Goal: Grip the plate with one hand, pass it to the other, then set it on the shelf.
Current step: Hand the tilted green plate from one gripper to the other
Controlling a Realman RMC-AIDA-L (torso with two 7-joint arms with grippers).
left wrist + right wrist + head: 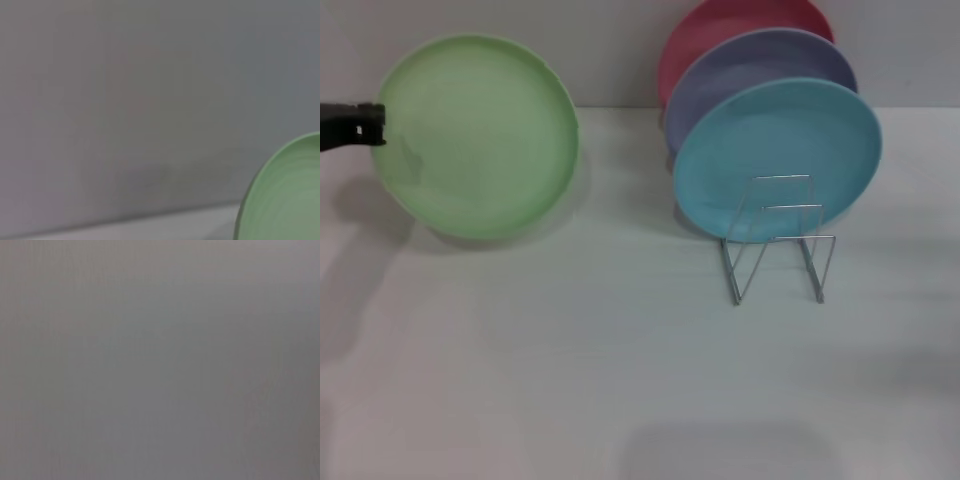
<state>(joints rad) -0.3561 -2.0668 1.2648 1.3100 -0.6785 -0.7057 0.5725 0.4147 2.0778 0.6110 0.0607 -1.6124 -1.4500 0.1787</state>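
My left gripper is holding the light green plate (pixel 477 137) far from the shelf. It should bring the plate in beside the shelf (pixel 620 205) so that my right gripper can take it.
The light green plate (pixel 480 135) is held up off the table at the far left, tilted with its face toward me. My left gripper (pixel 375 125) comes in from the left edge and is shut on the plate's left rim. Part of the plate's rim also shows in the left wrist view (pixel 285 195). The silver wire shelf (pixel 778 240) stands on the table at the right, its front loops bare. My right gripper is out of view; the right wrist view shows only a plain grey surface.
A turquoise-blue plate (pixel 775 155), a lavender plate (pixel 760 65) and a pink plate (pixel 720 30) stand upright in the back of the shelf. The white table (pixel 570 350) spreads in front. A grey wall runs behind.
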